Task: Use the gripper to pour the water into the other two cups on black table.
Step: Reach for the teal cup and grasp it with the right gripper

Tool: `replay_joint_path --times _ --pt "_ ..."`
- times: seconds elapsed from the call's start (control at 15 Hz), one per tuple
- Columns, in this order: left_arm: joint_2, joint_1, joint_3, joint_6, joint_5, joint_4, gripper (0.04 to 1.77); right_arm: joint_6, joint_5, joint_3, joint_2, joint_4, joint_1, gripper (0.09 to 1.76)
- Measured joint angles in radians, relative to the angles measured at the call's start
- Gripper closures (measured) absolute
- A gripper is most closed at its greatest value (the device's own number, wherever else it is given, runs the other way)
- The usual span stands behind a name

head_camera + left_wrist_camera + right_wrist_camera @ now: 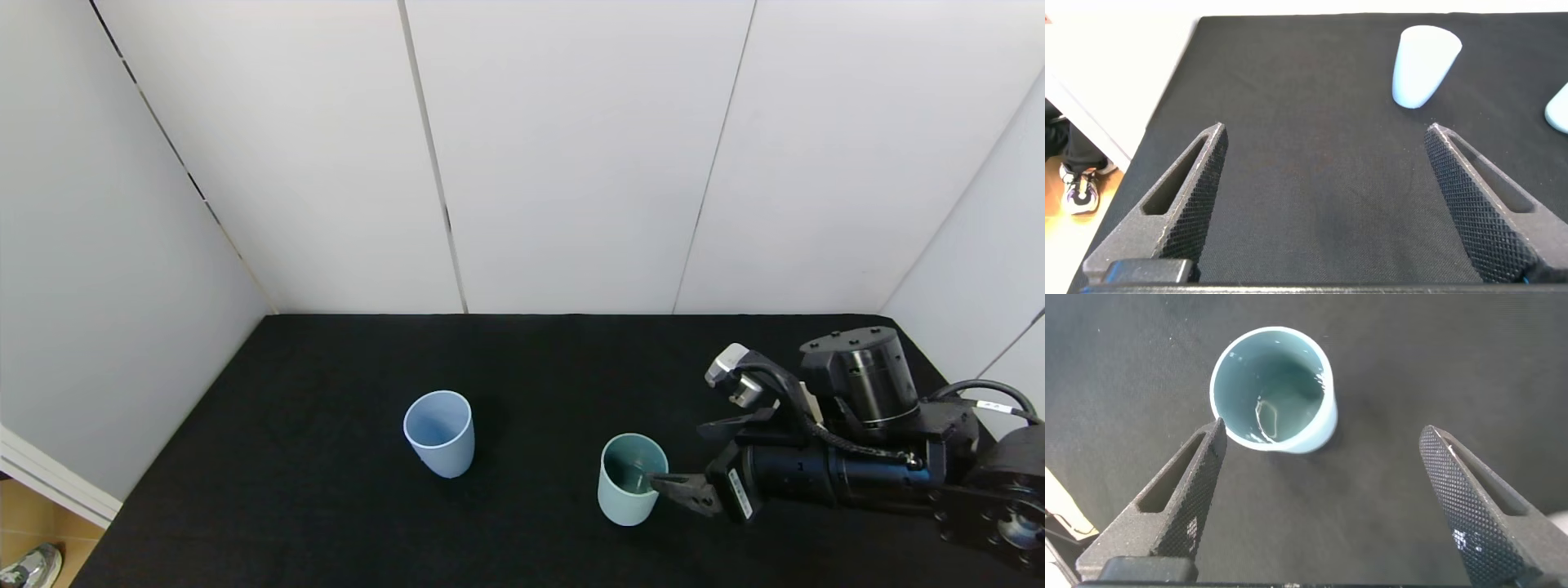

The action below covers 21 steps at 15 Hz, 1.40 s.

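My gripper will make the water swirl when it carries the teal cup, but the water will stay inside, because a bright glint shows deep below the cup's rim.
A light blue cup stands upright on the black table, left of centre. A pale teal cup with water in it stands to its right. My right gripper is open just right of the teal cup, with one jaw tip touching or nearly touching its side. In the right wrist view the teal cup lies ahead of my open right gripper, off towards one jaw. My left gripper is open and empty above the table, with the light blue cup farther off. The cream-white cup is out of view.
White panel walls close the table at the back and on both sides. The table's left edge drops to a floor with a shoe. Part of another pale cup shows at the left wrist view's border.
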Motion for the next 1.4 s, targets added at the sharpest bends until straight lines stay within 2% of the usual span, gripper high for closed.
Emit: replay_joint_path --times 0.27,0.47,0.93,1.4 --pt "0.0 0.0 0.0 0.0 0.0 0.0 0.09 0.0 -0.002 0.0 0.066 -0.019 0.034 0.14" --pt "-0.001 0.0 0.0 0.0 0.0 0.0 0.09 0.002 -0.001 -0.003 0.116 -0.093 0.05 0.14" --pt "-0.001 0.0 0.0 0.0 0.0 0.0 0.09 0.005 0.0 -0.048 0.233 -0.167 0.066 0.14" --pt "-0.001 0.0 0.0 0.0 0.0 0.0 0.09 0.005 0.0 -0.076 0.281 -0.172 0.076 0.14"
